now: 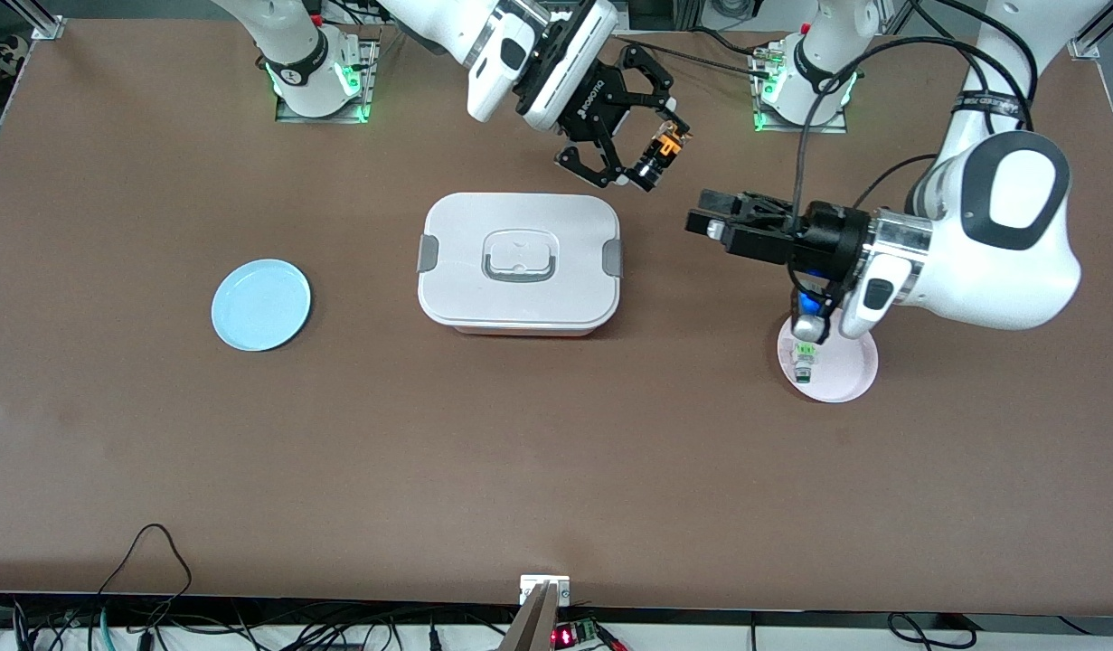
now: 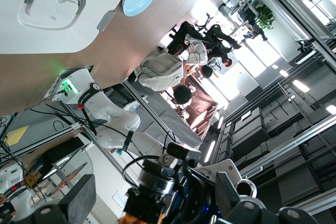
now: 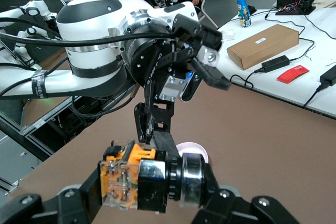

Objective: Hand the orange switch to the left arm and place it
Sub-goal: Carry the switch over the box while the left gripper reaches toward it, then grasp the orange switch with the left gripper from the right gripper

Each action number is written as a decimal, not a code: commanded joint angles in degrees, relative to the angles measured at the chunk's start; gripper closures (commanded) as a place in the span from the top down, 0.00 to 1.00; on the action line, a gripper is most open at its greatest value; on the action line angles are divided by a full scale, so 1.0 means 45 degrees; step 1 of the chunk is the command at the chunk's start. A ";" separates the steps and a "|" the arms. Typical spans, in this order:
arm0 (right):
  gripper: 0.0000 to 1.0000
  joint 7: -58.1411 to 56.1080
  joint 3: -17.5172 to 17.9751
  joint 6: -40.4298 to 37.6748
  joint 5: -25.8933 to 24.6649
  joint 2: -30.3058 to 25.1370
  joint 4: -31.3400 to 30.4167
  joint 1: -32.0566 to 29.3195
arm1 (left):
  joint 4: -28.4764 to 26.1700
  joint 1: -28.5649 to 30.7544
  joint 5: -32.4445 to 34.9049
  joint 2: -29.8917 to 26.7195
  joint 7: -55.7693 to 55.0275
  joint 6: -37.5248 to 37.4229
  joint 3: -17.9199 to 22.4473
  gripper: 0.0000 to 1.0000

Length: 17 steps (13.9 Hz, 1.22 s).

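The pink plate [image 1: 845, 372] is past the box by my left gripper's wrist. My right gripper should keep the orange switch [image 1: 668, 147] still so that my left gripper can take it.
The orange switch [image 1: 662, 149], black with an orange top and a silver ring, is held in the air by my right gripper [image 1: 651, 154], which is shut on it. It shows close up in the right wrist view [image 3: 131, 174], gripped between the fingers of the right gripper [image 3: 149, 187]. They hang over the table just off the box's [image 1: 520, 262] corner at the left arm's end. My left gripper [image 1: 705, 217] is open and empty, over the table between the box and the pink plate, pointing at the switch with a gap. In the left wrist view the switch [image 2: 137, 211] lies ahead of the spread left gripper [image 2: 157, 192].
A pink plate [image 1: 850, 375] under the left arm's wrist holds a small white-and-green switch [image 1: 805, 354]. A blue plate [image 1: 260, 304] lies toward the right arm's end of the table. The white box sits mid-table with its lid shut.
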 commanded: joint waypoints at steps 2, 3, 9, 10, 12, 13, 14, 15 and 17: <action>0.00 0.0125 0.0001 0.0244 0.0087 0.0135 0.0203 0.0118 | -0.0363 0.0216 -0.0353 -0.0517 -0.0725 -0.0061 -0.0073 1.00; 0.00 0.0125 0.0001 0.0264 0.0087 0.0135 0.0203 0.0118 | -0.0519 0.0216 -0.0353 -0.0655 -0.0726 -0.0042 -0.0073 1.00; 0.00 0.0145 0.0001 0.0342 0.0106 0.0135 0.0203 0.0118 | -0.1262 0.0274 -0.0353 -0.1299 -0.0609 -0.0080 -0.0463 1.00; 0.00 0.0145 0.0001 0.0342 0.0106 0.0135 0.0203 0.0118 | -0.1282 0.0294 -0.0353 -0.1378 -0.0531 -0.0080 -0.0503 1.00; 0.00 0.0164 0.0001 0.0342 0.0106 0.0135 0.0222 0.0118 | -0.1340 0.0314 -0.0353 -0.1534 -0.0491 -0.0100 -0.0542 1.00; 0.00 0.0164 0.0001 0.0342 0.0106 0.0135 0.0223 0.0118 | -0.1379 0.0314 -0.0353 -0.1670 -0.0491 -0.0100 -0.0542 1.00; 0.00 0.0164 0.0001 0.0342 0.0106 0.0135 0.0203 0.0118 | -0.1592 0.0314 -0.0353 -0.1826 -0.0491 -0.0081 -0.0562 1.00; 0.00 0.0164 0.0001 0.0342 0.0126 0.0135 0.0222 0.0118 | -0.1769 0.0314 -0.0353 -0.1982 -0.0491 -0.0100 -0.0562 0.99; 0.00 0.0164 0.0001 0.0342 0.0106 0.0135 0.0223 0.0118 | -0.2063 0.0314 -0.0353 -0.2062 -0.0433 -0.0100 -0.0562 0.92</action>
